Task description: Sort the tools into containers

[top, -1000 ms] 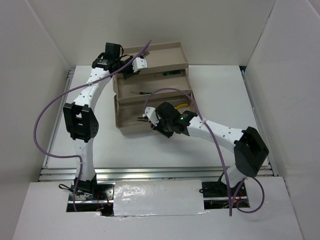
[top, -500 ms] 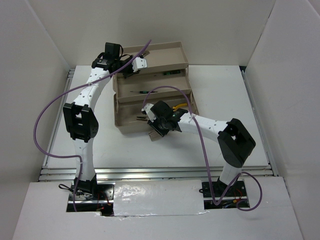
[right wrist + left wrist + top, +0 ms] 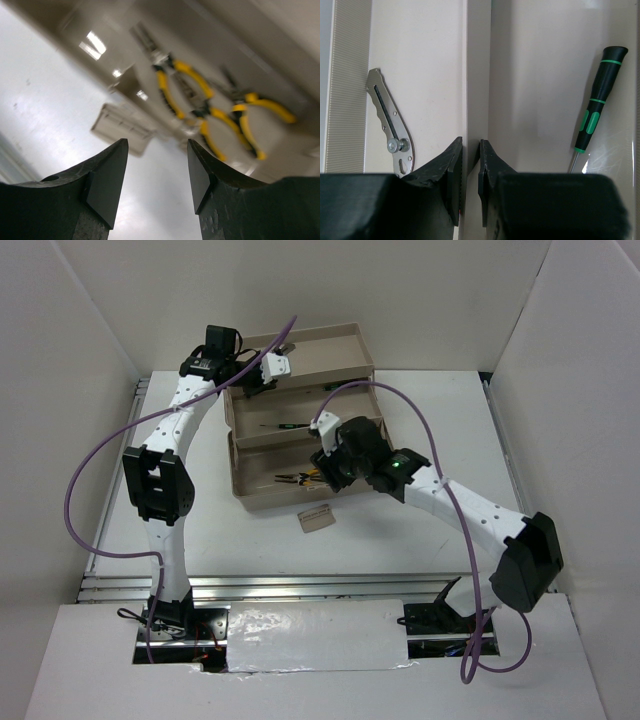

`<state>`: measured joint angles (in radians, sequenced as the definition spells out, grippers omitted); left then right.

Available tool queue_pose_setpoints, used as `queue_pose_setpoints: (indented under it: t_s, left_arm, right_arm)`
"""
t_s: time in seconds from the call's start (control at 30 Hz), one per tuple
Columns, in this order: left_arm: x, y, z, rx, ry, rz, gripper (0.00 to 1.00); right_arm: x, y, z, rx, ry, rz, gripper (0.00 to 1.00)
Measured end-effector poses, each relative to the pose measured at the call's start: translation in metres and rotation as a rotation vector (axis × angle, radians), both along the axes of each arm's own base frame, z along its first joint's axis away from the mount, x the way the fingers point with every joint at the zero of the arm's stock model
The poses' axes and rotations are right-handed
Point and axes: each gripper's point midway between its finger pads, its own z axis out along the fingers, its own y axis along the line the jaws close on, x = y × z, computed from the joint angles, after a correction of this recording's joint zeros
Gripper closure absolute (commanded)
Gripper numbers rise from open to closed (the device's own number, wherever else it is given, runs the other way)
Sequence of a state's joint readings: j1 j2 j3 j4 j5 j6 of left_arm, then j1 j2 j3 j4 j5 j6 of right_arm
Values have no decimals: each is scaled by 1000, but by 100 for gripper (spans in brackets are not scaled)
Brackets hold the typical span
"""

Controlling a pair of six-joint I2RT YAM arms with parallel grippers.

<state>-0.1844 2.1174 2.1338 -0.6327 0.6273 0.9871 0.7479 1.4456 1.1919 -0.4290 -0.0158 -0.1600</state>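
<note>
The toolbox's front edge (image 3: 302, 492) is free while my left gripper holds the toolbox's upper level (image 3: 477, 85), so my right gripper should pinch that edge before the levels fold closed.
The beige toolbox (image 3: 350, 340) stands open in stepped tiers at the back of the table. My left gripper (image 3: 471, 145) is shut on a thin upright wall of an upper tier (image 3: 477, 75), at the box's left end (image 3: 258, 383). A dark screwdriver with green marks (image 3: 597, 105) lies right of that wall and a small grey metal tool (image 3: 392, 132) left of it. Three yellow-handled pliers (image 3: 210, 112) lie in the lowest tier (image 3: 293, 479). Over that tier's front edge my right gripper (image 3: 157, 142) hangs open and empty (image 3: 322, 468).
A small flat beige latch piece (image 3: 317, 518) lies on the white table just in front of the toolbox, also seen blurred (image 3: 122, 127). Another screwdriver (image 3: 280, 425) rests in the middle tier. Purple cables loop from both arms. White walls enclose the table.
My right gripper has opened wider and swung up and right from the table in front of the box, leaving the latch piece uncovered on the table. The left arm has held still.
</note>
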Motion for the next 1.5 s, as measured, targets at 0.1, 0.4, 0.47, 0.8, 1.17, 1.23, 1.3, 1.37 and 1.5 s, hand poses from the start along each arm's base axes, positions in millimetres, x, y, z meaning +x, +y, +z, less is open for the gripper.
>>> queue_pose_setpoints:
  t_s: [0.1,0.4,0.47,0.8,1.17,1.23,1.3,1.37,1.5]
  left_arm:
    - [-2,0,-1,-1,8,-4,100]
    - [-2,0,-1,-2,9,-8,100]
    - [-2,-1,-1,-2,9,-9,100]
    - [-3,-1,0,-3,10,-15,100]
    - [-7,-2,2,19,-13,-64,100]
    - [-10,-3,2,23,-18,-92,100]
    - [-15,-6,2,29,-24,-122,100]
    - [-18,-8,4,38,-33,-143,100]
    - [-32,-8,11,48,-29,-166,100]
  right_arm:
    - [16,-15,23,22,-85,-2,38]
    - [21,-17,-21,-116,-57,181,30]
    - [18,-13,-25,-129,-58,221,28]
    - [5,14,-68,-224,-30,405,27]
    - [16,23,-92,-314,-39,492,90]
    - [11,30,-92,-314,-41,523,95]
    - [8,35,-92,-313,-35,531,98]
    - [7,35,-92,-311,-28,528,100]
    - [7,35,-92,-311,-27,528,100]
